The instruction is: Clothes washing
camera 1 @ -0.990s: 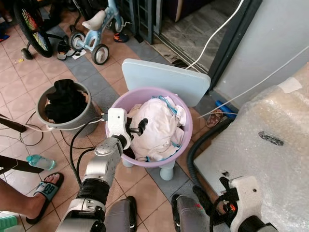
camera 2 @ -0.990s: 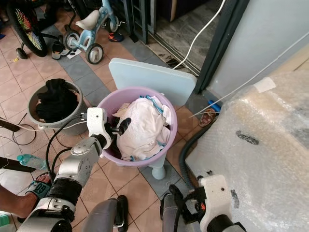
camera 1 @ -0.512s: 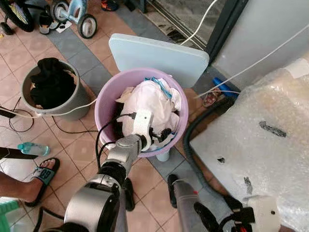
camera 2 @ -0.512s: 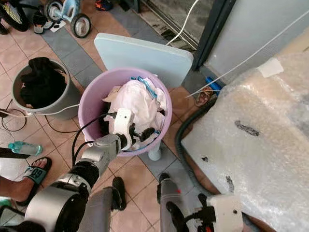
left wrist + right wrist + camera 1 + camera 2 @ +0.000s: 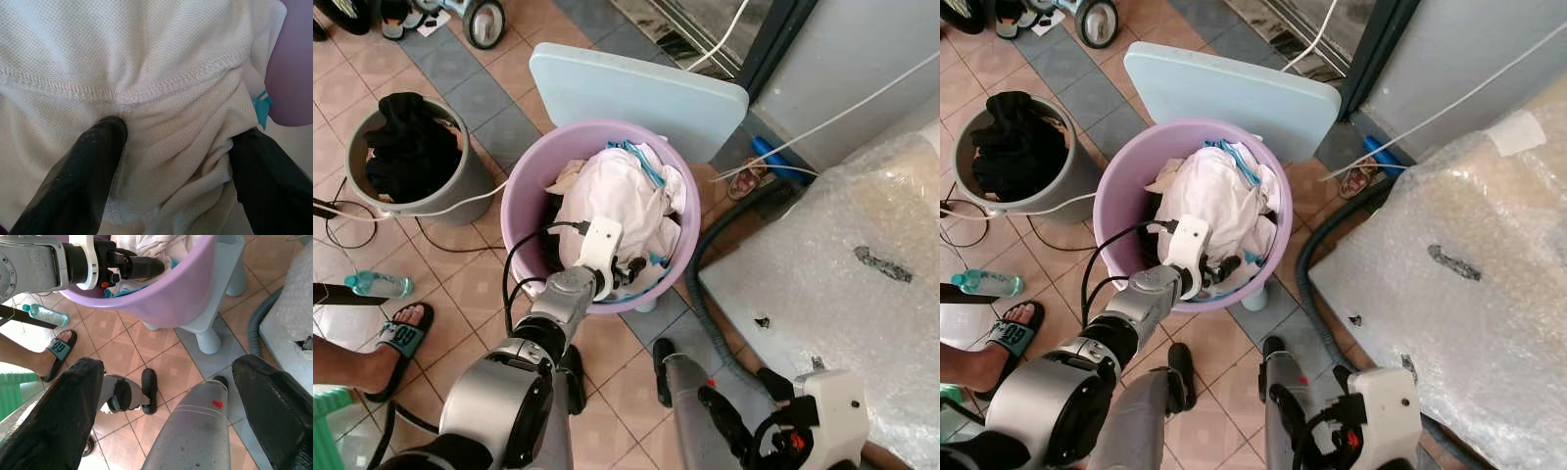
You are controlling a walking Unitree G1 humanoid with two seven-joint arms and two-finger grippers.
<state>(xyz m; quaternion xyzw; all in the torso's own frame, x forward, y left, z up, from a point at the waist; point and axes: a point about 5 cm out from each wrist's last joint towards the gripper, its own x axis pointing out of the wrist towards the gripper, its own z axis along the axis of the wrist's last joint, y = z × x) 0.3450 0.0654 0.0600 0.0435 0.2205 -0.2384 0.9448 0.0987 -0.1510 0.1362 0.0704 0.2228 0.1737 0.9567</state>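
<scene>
My gripper will lift the white garment (image 5: 609,201), and I expect a separate cream cloth to stay behind, because a cream edge (image 5: 565,177) sticks out from under the garment.
A purple basin (image 5: 524,191) heaped with white clothes (image 5: 617,191) stands on a pale blue child's chair (image 5: 636,98). My left gripper (image 5: 631,269) reaches over the basin's near rim into the pile. In the left wrist view its fingers (image 5: 83,176) are spread open and pressed against white mesh cloth (image 5: 161,73), with a fold bunched between them. My right gripper (image 5: 166,411) hangs open low at my right side, over the tiled floor and clear of the basin.
A grey bucket (image 5: 406,157) of dark clothes sits left of the basin. A bubble-wrapped appliance (image 5: 862,245) and a grey hose (image 5: 705,264) are on the right. A person's sandalled foot (image 5: 396,338) and a water bottle (image 5: 377,284) lie at the left, among cables.
The camera has tipped down over the basin. My left gripper has moved from the basin's left rim to its near side and down into the white clothes.
</scene>
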